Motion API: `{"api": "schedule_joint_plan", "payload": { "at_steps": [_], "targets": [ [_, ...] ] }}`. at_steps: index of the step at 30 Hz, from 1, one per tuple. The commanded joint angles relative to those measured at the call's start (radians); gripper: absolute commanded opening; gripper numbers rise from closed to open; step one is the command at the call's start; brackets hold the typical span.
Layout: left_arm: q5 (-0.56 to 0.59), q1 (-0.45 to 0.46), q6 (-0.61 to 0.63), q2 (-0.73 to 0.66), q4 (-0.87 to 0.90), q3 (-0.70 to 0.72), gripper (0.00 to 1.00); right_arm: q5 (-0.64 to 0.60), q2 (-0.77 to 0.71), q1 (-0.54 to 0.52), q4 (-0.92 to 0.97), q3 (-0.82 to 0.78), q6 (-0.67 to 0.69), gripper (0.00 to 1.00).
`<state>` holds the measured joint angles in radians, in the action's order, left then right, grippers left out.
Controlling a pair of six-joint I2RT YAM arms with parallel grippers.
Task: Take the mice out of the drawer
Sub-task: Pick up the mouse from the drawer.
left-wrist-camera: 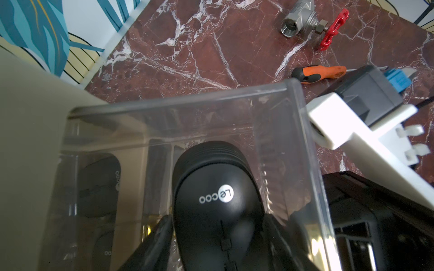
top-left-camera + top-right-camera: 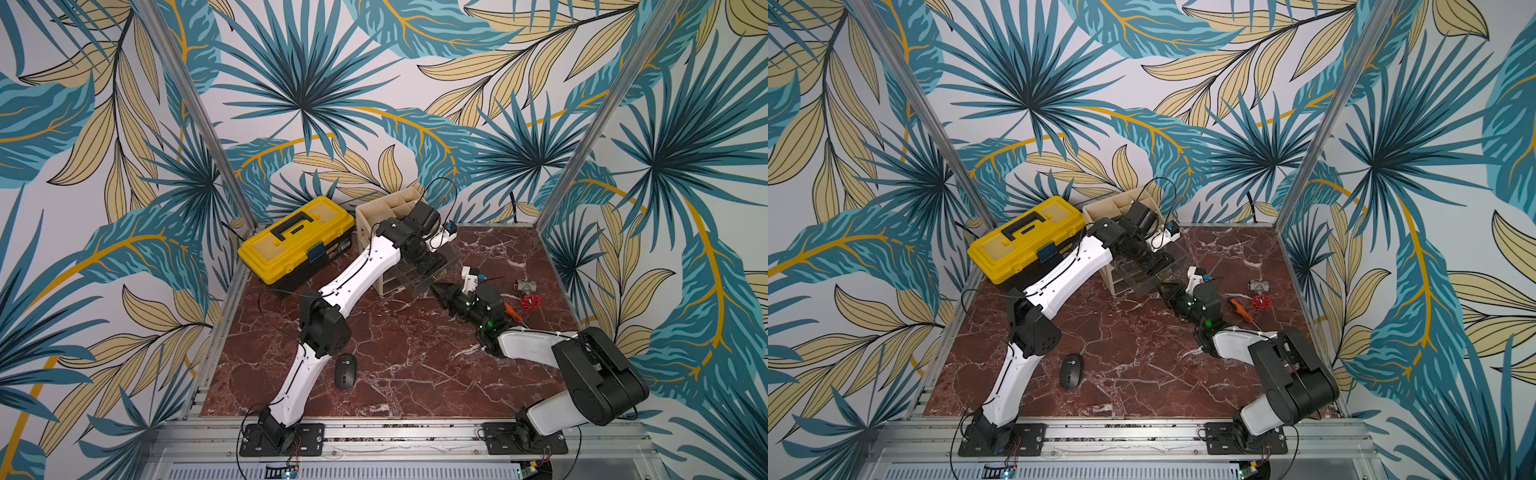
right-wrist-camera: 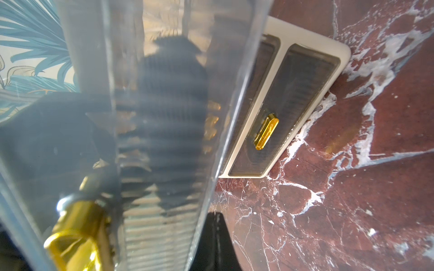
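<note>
Next, my left gripper opens, reaches deeper and grips the mouse's sides [image 1: 256, 205] squarely before it lifts, because the dark grey mouse [image 1: 218, 198] sits slanted and shallow between that gripper's fingers.
A clear drawer [image 2: 455, 259] [image 1: 178, 103] stands pulled out of the beige organizer [image 2: 388, 208]. My left gripper [image 2: 434, 266] [image 1: 217, 218] reaches down into it, its fingers pressed on both sides of a dark grey mouse [image 1: 211, 176] with a white mark. Another mouse [image 1: 101, 185] shows dimly through the clear plastic. A third mouse [image 2: 345, 371] [image 2: 1071, 370] lies on the marble floor near the left arm's base. My right gripper [image 2: 436, 291] [image 3: 216, 225] is shut, its tips beside the drawer's clear front wall [image 3: 234, 93], with nothing seen between them.
A yellow toolbox [image 2: 297, 239] stands left of the organizer. A metal valve with a red handwheel [image 2: 528, 293] and an orange screwdriver [image 1: 319, 72] lie right of the right wrist. A lower drawer with a gold handle [image 3: 267, 133] is closed.
</note>
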<state>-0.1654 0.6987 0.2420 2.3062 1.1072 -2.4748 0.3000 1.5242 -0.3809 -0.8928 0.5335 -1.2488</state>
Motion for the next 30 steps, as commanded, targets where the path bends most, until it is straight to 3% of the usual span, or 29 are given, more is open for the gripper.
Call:
{"api": "schedule_joint_plan", "payload": {
  "at_steps": [1, 5, 9, 12, 14, 24, 28, 30],
  "targets": [
    [-0.005, 0.003, -0.004, 0.025, 0.028, 0.015, 0.63, 0.013, -0.049, -0.004, -0.14, 0.044, 0.024, 0.0],
    [-0.072, 0.004, -0.005, 0.028, 0.037, 0.012, 0.76, 0.017, -0.055, -0.003, -0.13, 0.048, 0.032, 0.0],
    [-0.077, 0.004, -0.005, 0.034, 0.037, 0.009, 0.76, 0.019, -0.053, -0.004, -0.131, 0.049, 0.032, 0.0],
    [-0.08, 0.003, -0.004, 0.036, 0.037, 0.009, 0.62, 0.019, -0.055, -0.003, -0.131, 0.048, 0.033, 0.0],
    [-0.079, 0.003, -0.004, 0.036, 0.037, 0.008, 0.58, 0.019, -0.054, -0.003, -0.13, 0.048, 0.032, 0.0],
    [-0.076, -0.002, -0.01, -0.002, 0.027, -0.021, 0.53, 0.019, -0.057, -0.004, -0.129, 0.042, 0.034, 0.0],
    [-0.085, -0.008, -0.013, -0.01, 0.025, -0.021, 0.56, 0.018, -0.057, -0.003, -0.129, 0.041, 0.033, 0.0],
    [-0.086, -0.007, -0.013, -0.004, 0.024, -0.015, 0.68, 0.018, -0.057, -0.004, -0.13, 0.04, 0.031, 0.0]
  ]
}}
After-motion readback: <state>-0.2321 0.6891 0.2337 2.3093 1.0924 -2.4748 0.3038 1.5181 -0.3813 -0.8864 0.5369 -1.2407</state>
